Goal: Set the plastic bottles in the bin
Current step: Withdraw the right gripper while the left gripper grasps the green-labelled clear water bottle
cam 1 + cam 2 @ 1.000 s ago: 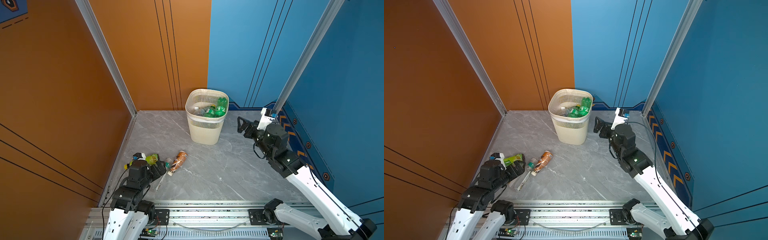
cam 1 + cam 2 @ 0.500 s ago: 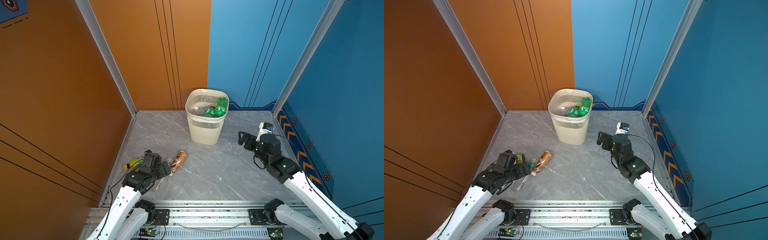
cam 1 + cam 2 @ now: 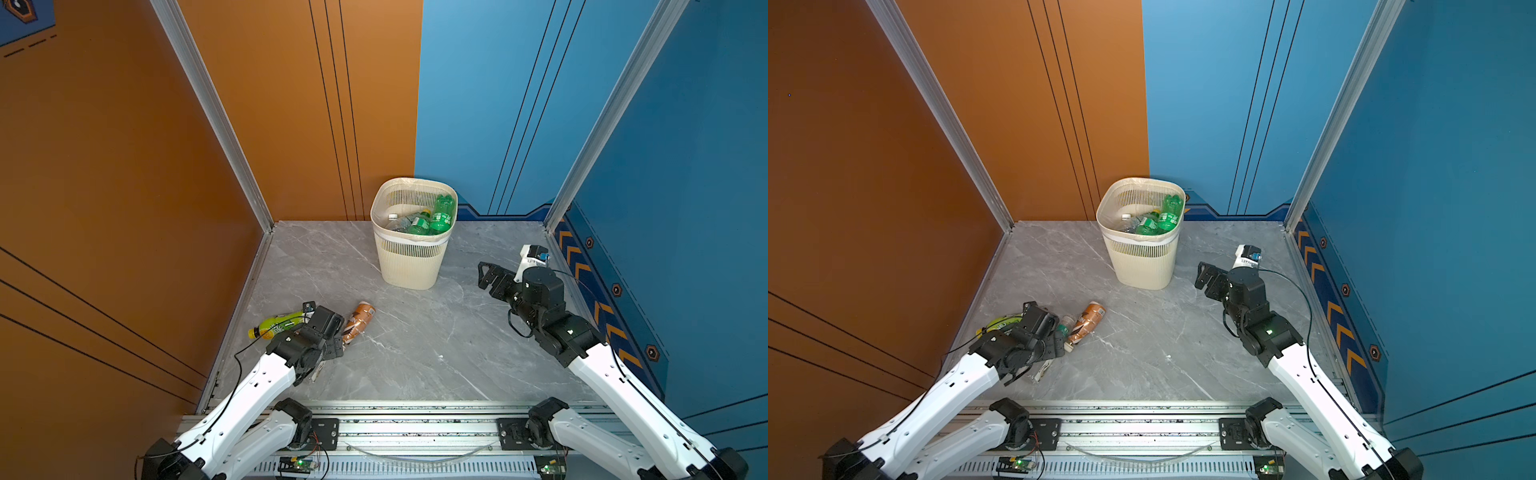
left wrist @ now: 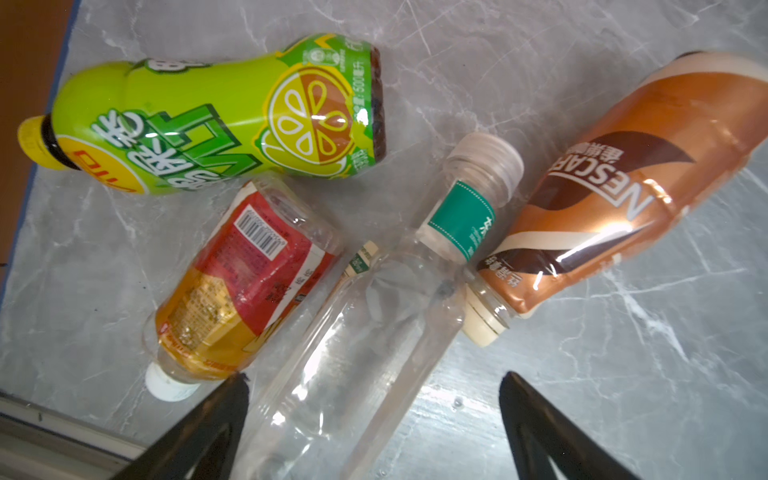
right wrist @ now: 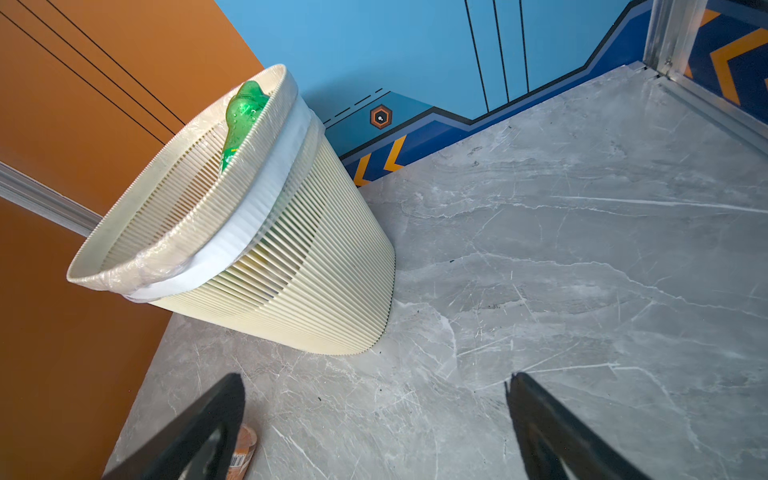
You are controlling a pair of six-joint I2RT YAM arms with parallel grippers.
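The clear bottle [image 4: 408, 280] lies at a slant between the left gripper's open fingers, so when the robot closes its left gripper next, the fingers will swing the bottle's body [image 4: 356, 356] into line with the gripper.
The cream slatted bin [image 3: 413, 257] stands at the back of the grey floor, and green plastic bottles [image 3: 440, 214] lean inside it. Near the left wall lie a yellow-green bottle [image 4: 208, 120], a red-and-orange labelled bottle [image 4: 245, 282], a clear bottle with a green neck label [image 4: 374, 316] and a brown coffee bottle [image 4: 623, 195]. My left gripper [image 4: 374, 377] is open low over them. The clear bottle's body lies between its fingers, close to one of them. My right gripper [image 5: 374, 376] is open and empty over bare floor, to the right of the bin [image 5: 291, 270].
The orange wall and its metal floor rail [image 3: 232, 332] run close beside the yellow-green bottle [image 3: 276, 324]. The brown bottle [image 3: 360, 318] lies just right of the left gripper [image 3: 332, 345]. The blue wall stands behind my right gripper [image 3: 486, 274]. A metal rail [image 3: 395, 415] borders the front.
My left arm has come down over the bottles on the floor. The right gripper has drawn back and down from the bin, still open.
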